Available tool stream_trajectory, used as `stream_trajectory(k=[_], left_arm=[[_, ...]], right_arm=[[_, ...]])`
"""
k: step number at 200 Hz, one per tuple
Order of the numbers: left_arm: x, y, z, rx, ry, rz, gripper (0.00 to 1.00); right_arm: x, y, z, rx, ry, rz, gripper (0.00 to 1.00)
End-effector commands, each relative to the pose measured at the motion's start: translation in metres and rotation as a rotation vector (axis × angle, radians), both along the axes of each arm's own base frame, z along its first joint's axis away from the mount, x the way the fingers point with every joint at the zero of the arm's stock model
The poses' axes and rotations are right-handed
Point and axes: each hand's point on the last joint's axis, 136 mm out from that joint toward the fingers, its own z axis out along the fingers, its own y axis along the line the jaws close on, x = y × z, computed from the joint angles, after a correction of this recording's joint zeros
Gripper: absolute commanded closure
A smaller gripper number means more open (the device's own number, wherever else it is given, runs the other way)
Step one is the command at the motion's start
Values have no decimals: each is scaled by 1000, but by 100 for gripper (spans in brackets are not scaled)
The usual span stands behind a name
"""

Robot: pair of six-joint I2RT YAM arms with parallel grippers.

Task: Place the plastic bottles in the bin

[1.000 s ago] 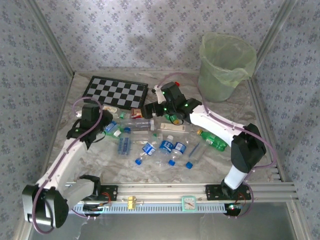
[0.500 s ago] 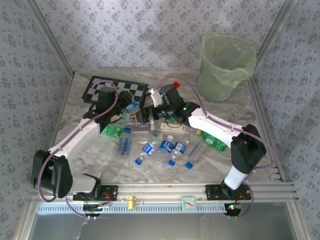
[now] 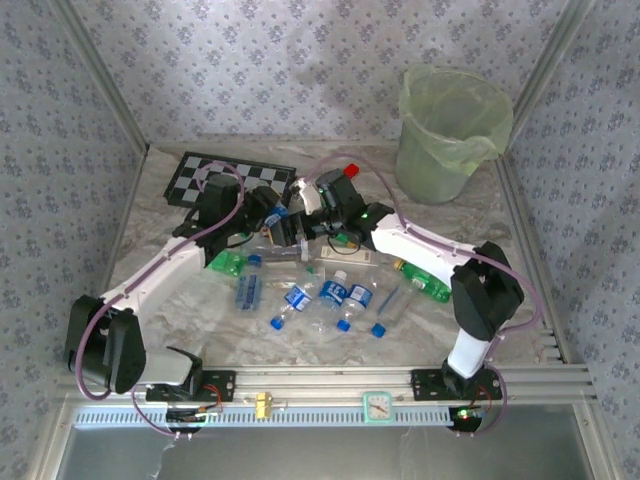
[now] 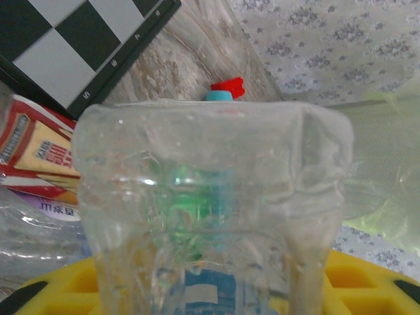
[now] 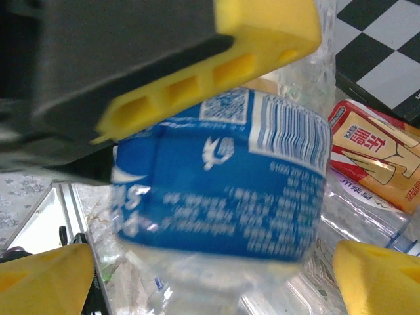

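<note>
The bin is beyond my left gripper's reach, so next I grab the clear bottle by its blue label with my right gripper and bring it there.
A clear bottle with a blue label hangs above the middle of the table, and my left gripper is shut on it. In the left wrist view its clear body stands between my yellow fingers. My right gripper is open right beside it. In the right wrist view the blue label sits above and between my spread fingertips, under a finger of the left gripper. Several more bottles lie on the table, among them green ones and blue-labelled ones. The pale-green bin stands at the back right.
A chessboard lies at the back left, behind both grippers. A bottle with a red-and-yellow label lies on the table below the held bottle. Patterned walls close in the table on three sides.
My left arm has swung from the left side to the table's middle, carrying the blue-labelled bottle up to my right gripper. The right gripper has shifted slightly towards it.
</note>
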Motion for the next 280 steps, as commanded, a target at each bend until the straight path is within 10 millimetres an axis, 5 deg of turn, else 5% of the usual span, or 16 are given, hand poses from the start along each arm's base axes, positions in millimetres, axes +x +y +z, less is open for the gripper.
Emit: stream_trajectory(k=[1,31,69,116,148,207,280], left_arm=[[-6,-14,15,-50,-29,-52,58],[-9,-17,13,-54,-24,-69,57],[-12,-17,11,-55,-16,-69,56],[-11,-10,16,-8,-24,-51,10],[-3,12,23,55,-44,-9,6],[4,58,25,237,-96,68,2],[3,52,-20,238,38,38,2]], right_arm=[[10,7,14,36,-23,7,6],[13,10,13,44,-20,4,15],[14,12,13,53,-15,12,39],[14,5,14,48,-17,0,46],[19,-13,17,10,-36,-33,46],[49,-90,54,-58,-135,-193,47],[110,-227,152,-199,-308,-626,48]])
